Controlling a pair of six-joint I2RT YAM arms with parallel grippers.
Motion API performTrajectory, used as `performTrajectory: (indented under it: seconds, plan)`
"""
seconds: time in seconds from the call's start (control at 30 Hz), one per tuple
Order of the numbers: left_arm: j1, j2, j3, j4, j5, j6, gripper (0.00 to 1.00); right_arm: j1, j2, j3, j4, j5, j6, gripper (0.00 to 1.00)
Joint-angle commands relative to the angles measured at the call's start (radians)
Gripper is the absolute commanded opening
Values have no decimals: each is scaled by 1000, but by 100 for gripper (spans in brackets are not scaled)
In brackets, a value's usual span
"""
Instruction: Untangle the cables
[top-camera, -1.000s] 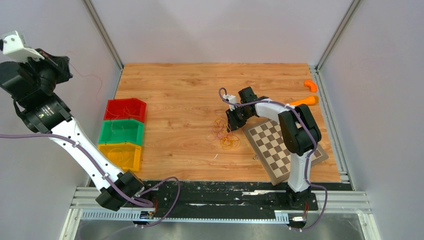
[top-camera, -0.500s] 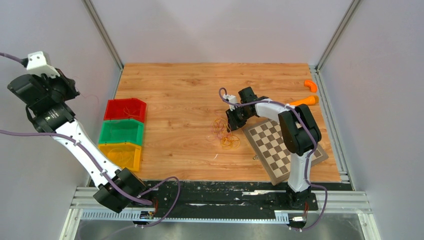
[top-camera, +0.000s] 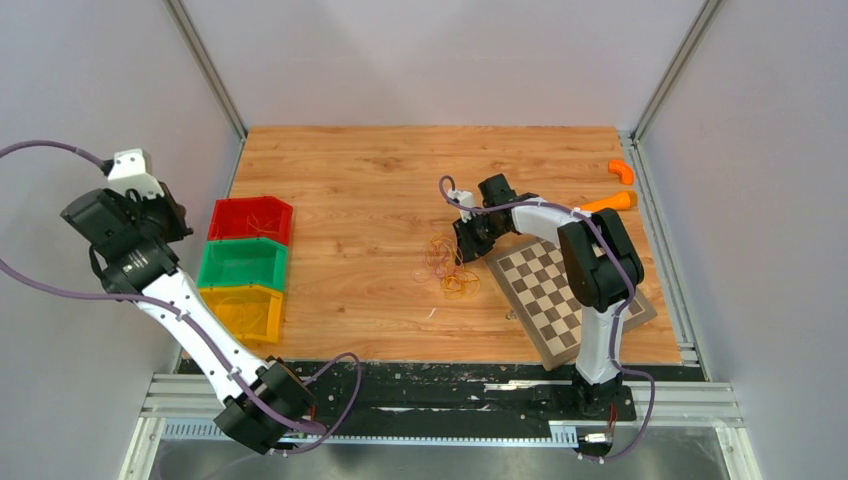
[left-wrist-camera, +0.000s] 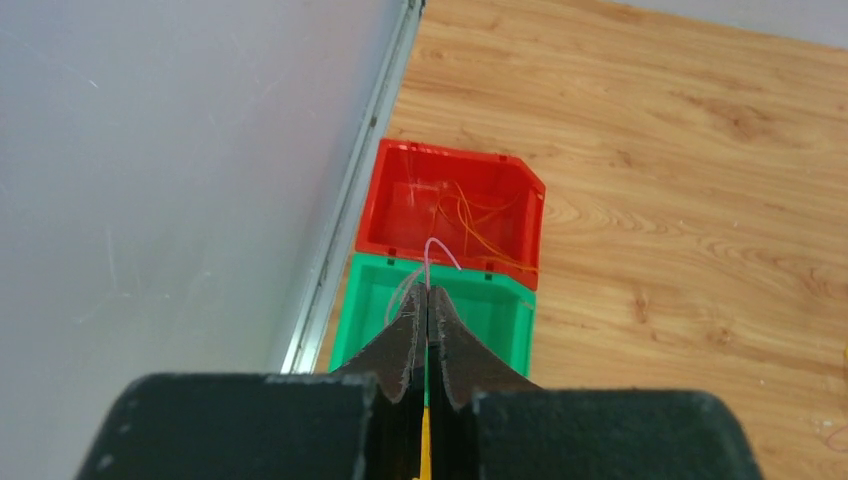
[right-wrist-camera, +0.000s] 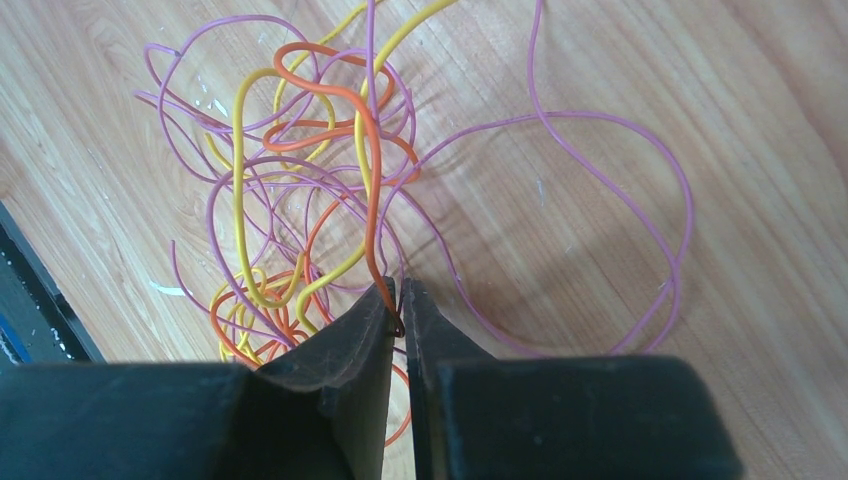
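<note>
The thin pink cable (left-wrist-camera: 428, 249) is out of the tangle. My left gripper should go on down toward the open green bin (top-camera: 244, 265) until the cable hangs inside, then let go.
A tangle of thin purple, yellow and orange cables (top-camera: 450, 266) lies on the wooden table left of the chessboard, and fills the right wrist view (right-wrist-camera: 300, 180). My right gripper (top-camera: 466, 240) sits at the tangle's right edge, shut (right-wrist-camera: 401, 300) on an orange cable (right-wrist-camera: 368, 170). My left gripper (top-camera: 176, 218) is raised at the far left beside the red bin, shut (left-wrist-camera: 428, 292) on a thin pink cable (left-wrist-camera: 437, 247) that loops out past its tips above the bins.
Red (top-camera: 222, 206), green (top-camera: 212, 262) and yellow (top-camera: 206, 297) bins stand in a column at the left edge; red (left-wrist-camera: 455, 152) holds orange strands. A chessboard (top-camera: 560, 290) lies right of the tangle. Two orange pieces (top-camera: 622, 170) (top-camera: 610, 202) lie at far right.
My left arm has come down and rightward from high by the left wall toward the bins, still holding the thin cable. The right arm and the tangle have not moved.
</note>
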Motion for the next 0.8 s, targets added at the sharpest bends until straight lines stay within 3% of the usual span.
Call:
performTrajectory:
  seconds: [0.0,0.2,0.53,0.77]
  plan:
    - [12,33,-107,-12,20,84,0,-5,31,-13,-83,53,-33,14]
    - [9,113,-257,126,33,132,0,-7,26,-10,-98,65,-44,14]
    - [8,324,-376,171,-26,273,0,-7,47,-5,-107,63,-44,14]
    - [-61,412,-372,235,-78,268,4,-7,60,22,-118,61,-43,14]
